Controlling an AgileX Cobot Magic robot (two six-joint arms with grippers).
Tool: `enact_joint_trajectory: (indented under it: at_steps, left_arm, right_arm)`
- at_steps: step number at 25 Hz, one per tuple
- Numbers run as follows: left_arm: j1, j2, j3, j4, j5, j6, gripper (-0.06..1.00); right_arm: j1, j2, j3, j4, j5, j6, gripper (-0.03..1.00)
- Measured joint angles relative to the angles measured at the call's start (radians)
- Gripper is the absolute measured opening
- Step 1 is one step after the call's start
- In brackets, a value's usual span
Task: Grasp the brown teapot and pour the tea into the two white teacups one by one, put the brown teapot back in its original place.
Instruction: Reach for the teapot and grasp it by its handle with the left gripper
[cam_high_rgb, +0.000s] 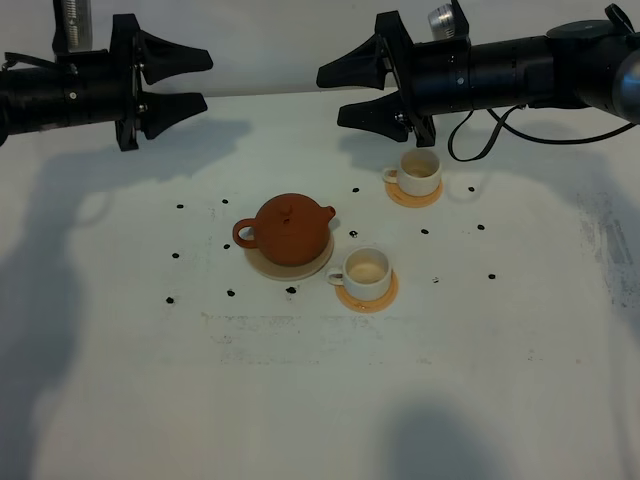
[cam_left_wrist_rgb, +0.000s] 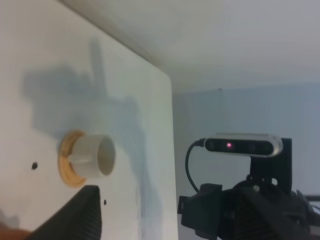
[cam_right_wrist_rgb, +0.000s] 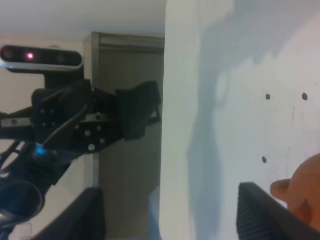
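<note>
The robot's left gripper is aimed past the brown teapot toward the far teacup (cam_high_rgb: 418, 172), so it should turn down and line up with the brown teapot's handle (cam_high_rgb: 241, 234).
The brown teapot (cam_high_rgb: 290, 229) stands upright on the beige disc (cam_high_rgb: 277, 269) at the table's middle, handle to the left. One white teacup (cam_high_rgb: 367, 269) stands on an orange coaster (cam_high_rgb: 387, 296) just right of it. The other teacup (cam_high_rgb: 420, 171) stands on its coaster (cam_high_rgb: 413, 198) farther back right. My left gripper (cam_high_rgb: 207, 80) is open and empty, high above the back left, well away from the teapot. My right gripper (cam_high_rgb: 330, 97) is open and empty, high above the back, left of the far teacup. The right wrist view shows the teapot's edge (cam_right_wrist_rgb: 305, 192). The left wrist view shows one teacup (cam_left_wrist_rgb: 94, 155).
Small black dots (cam_high_rgb: 179, 207) mark the white table (cam_high_rgb: 320, 400) around the tea set. The table's back edge runs behind both arms. The opposite arm shows in each wrist view: right arm (cam_left_wrist_rgb: 240, 210), left arm (cam_right_wrist_rgb: 85, 125).
</note>
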Motion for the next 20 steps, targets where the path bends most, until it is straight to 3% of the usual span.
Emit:
enact_joint_trajectory:
  at_steps: [5, 9, 20]
  left_arm:
    - [0.0, -0.004, 0.0, -0.018, 0.025, 0.165, 0.57]
    - [0.0, -0.04, 0.0, 0.003, 0.017, 0.276, 0.56]
    - [-0.001, -0.216, 0.0, 0.257, -0.077, 0.4, 0.53]
  right_arm:
    - [0.0, 0.0, -0.02, -0.015, 0.0, -0.06, 0.56]
    - [0.0, -0.003, -0.058, -0.09, -0.018, -0.065, 0.53]
    - [0.0, -0.097, -0.068, -0.471, -0.138, 0.008, 0.51]
